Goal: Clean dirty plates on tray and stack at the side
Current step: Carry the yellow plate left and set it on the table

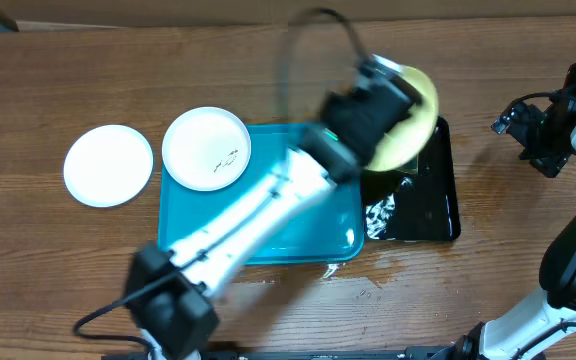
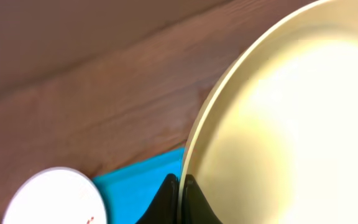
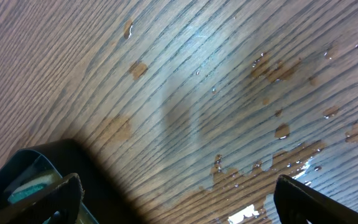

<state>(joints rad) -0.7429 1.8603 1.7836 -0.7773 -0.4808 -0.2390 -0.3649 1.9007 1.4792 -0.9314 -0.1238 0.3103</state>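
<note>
I should keep carrying until the plates stack, because my left gripper has hold of the yellow-green plate's rim (image 1: 433,112) and the clean white plate (image 1: 108,165) next to the turquoise tray lies open.
My left gripper (image 1: 390,102) is shut on the rim of the pale yellow-green plate (image 1: 420,128) and holds it tilted above the black tray (image 1: 438,205). In the left wrist view its fingertips (image 2: 180,184) pinch the plate's edge (image 2: 291,118). A white plate (image 1: 206,148) with small dark smears lies in the far left corner of the turquoise tray (image 1: 330,228). A second white plate (image 1: 108,165) rests on the table to the tray's left. My right gripper (image 1: 528,130) hovers open at the far right over wet wood (image 3: 179,200), holding nothing.
The glossy black tray beside the turquoise one is wet, with something white (image 1: 380,215) at its near left. Water puddles and drops (image 3: 272,68) lie on the table under the right gripper. A dark container (image 3: 23,177) shows at that view's lower left.
</note>
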